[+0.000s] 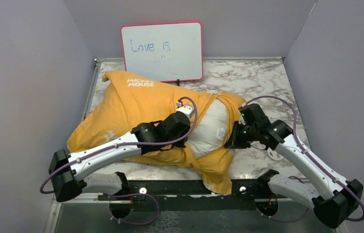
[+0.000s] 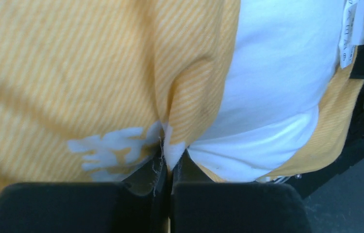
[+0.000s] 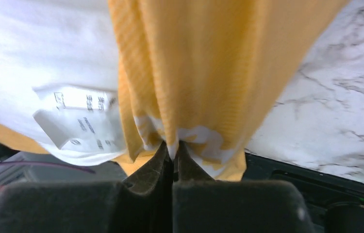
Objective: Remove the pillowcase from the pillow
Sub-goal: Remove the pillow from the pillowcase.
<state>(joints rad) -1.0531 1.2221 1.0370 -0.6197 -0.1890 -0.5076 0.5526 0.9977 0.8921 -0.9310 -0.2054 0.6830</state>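
I should take the pillow (image 1: 218, 135) near its tag with my left gripper while my right gripper holds the edge of the opening, because both grippers only spread the pillowcase's opening (image 1: 228, 118) around the pillow.
The yellow-orange pillowcase (image 1: 131, 104) lies across the marble table with white "Mickey Mouse" lettering near its far corner. At its right, open end the white pillow (image 1: 211, 126) bulges out, a small tag (image 1: 220, 132) on it. My left gripper (image 1: 189, 138) is at the left edge of the opening. In the left wrist view it (image 2: 170, 155) is shut on a fold of pillowcase (image 2: 97, 73) beside the pillow (image 2: 277, 87). My right gripper (image 1: 229, 143) is at the opening's right edge. Its wrist view shows it (image 3: 173, 148) shut on hanging pillowcase fabric (image 3: 204, 63), next to the pillow's tag (image 3: 80, 121).
A pink-framed whiteboard (image 1: 162, 51) reading "Love is" leans on the back wall. A small white disc (image 1: 275, 155) lies under my right arm. Grey walls close in both sides of the table (image 1: 262, 77). A black rail (image 1: 180, 187) runs along the near edge.
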